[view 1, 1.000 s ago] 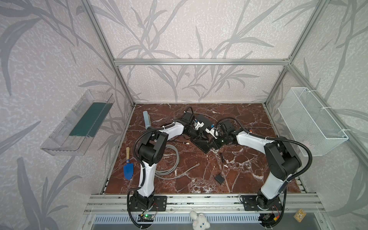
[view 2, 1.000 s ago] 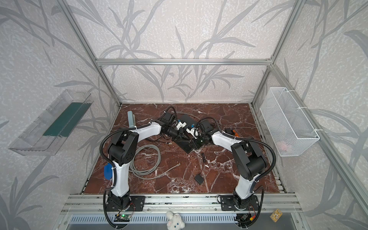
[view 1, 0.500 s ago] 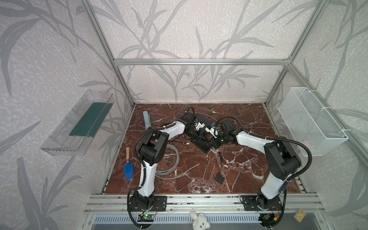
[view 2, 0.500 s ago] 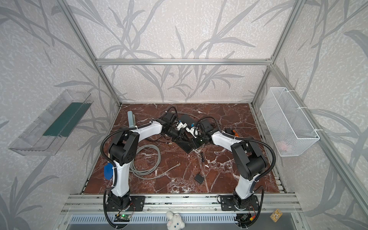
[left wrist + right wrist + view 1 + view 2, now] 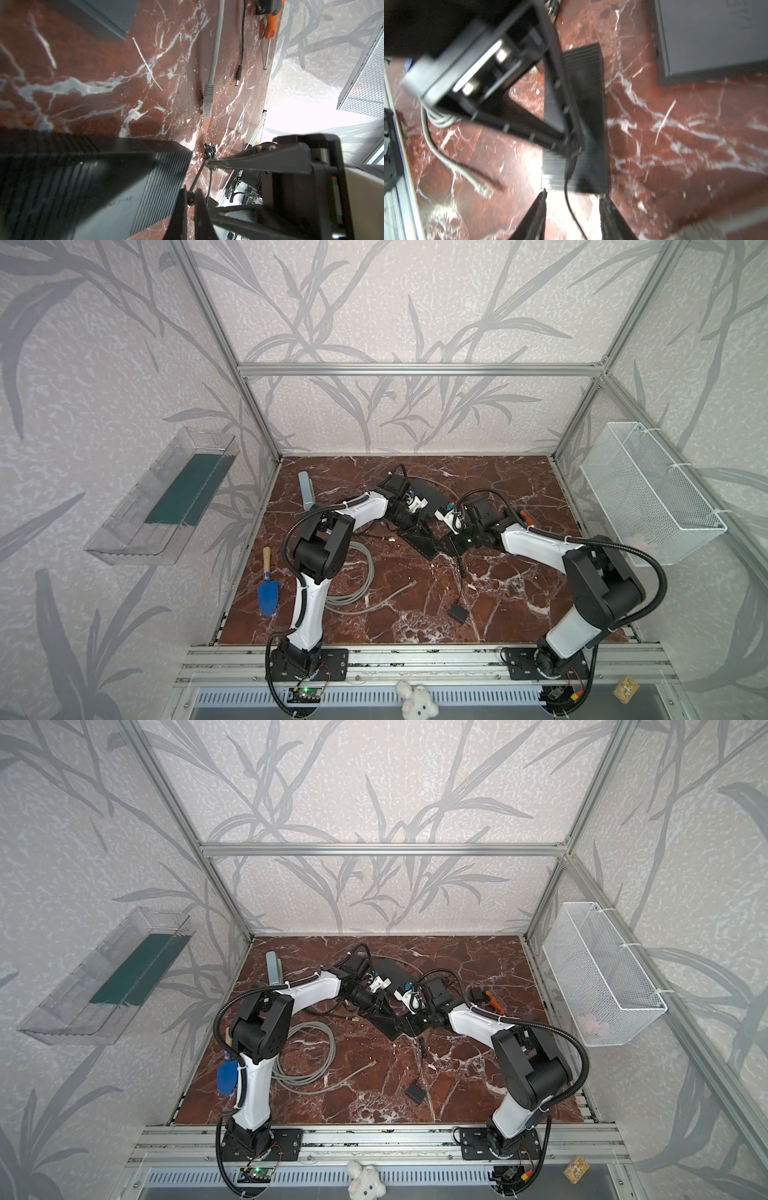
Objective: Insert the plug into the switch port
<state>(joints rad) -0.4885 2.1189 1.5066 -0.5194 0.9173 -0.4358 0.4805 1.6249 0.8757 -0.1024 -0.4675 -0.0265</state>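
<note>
The plug is pinched around its tip by my left gripper, so my right gripper should grab the plug's cable end and clear the plug's tip for the switch port.
The switch is a black ribbed box lying on the marble floor, mid-table in both top views. My left gripper is shut on the small round black plug, which it holds close beside the switch's ribbed corner. No port shows. In the right wrist view the left fingertips meet over the switch. The plug's thin black cable trails out between the fingers of my right gripper, which is open and holds nothing.
A grey network cable's plug, a second barrel plug and an orange screwdriver lie beyond. A flat dark box sits behind the switch. Coiled grey cable, a black adapter and a blue trowel lie nearer the front.
The left gripper has shut on the plug. The right gripper has opened and let go of it. Both arms have stayed close together at the switch.
</note>
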